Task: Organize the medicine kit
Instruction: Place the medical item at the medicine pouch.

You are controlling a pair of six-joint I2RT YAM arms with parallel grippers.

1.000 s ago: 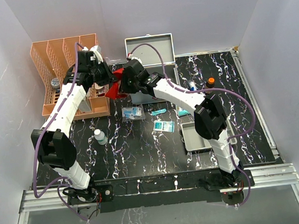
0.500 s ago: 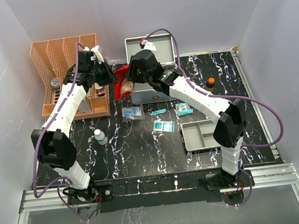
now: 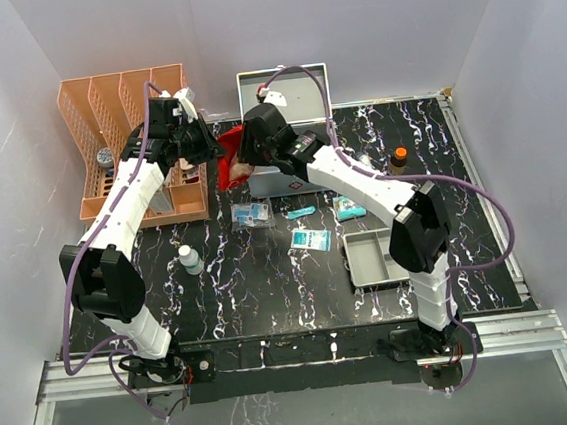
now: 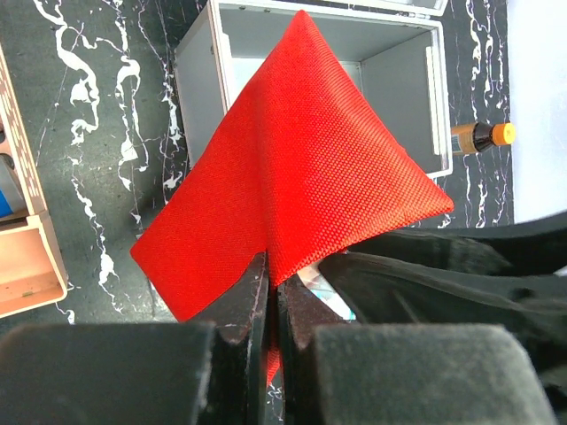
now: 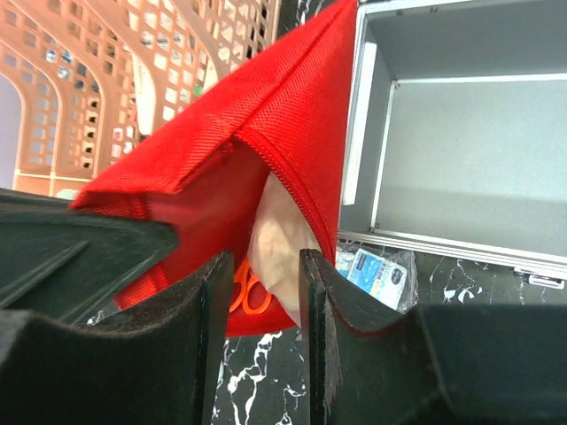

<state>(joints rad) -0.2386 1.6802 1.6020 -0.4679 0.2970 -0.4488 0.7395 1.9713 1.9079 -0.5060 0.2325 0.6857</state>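
My right gripper is to push the white packet (image 5: 282, 232) deeper into the red pouch (image 5: 213, 199) before going for the next item, since it sits shallow at the red pouch's opening.
The medicine kit (image 3: 295, 179), a silver-grey metal case, stands open at the back of the table with its lid (image 3: 284, 92) up; its inside (image 4: 390, 71) (image 5: 469, 142) looks bare. My left gripper (image 3: 212, 151) (image 4: 273, 274) is shut on an edge of the red pouch (image 3: 231, 167) (image 4: 301, 177), holding it up just left of the case. My right gripper (image 3: 248, 158) (image 5: 261, 266) is at the pouch's unzipped mouth (image 5: 266, 115), jaws apart. A white packet (image 5: 279, 248) and orange scissor handles (image 5: 244, 292) sit in the pouch between the fingers.
An orange file rack (image 3: 126, 137) stands at the back left. On the black marble table lie a white bottle (image 3: 190, 259), blue packets (image 3: 250, 213) (image 3: 311, 240), a teal item (image 3: 346, 206) and a grey divided tray (image 3: 373, 259). An amber bottle (image 3: 400, 156) stands right of the case.
My right arm swung its elbow out to the right and back, and its gripper went to the pouch's mouth and opened wider. The left gripper stayed shut on the pouch.
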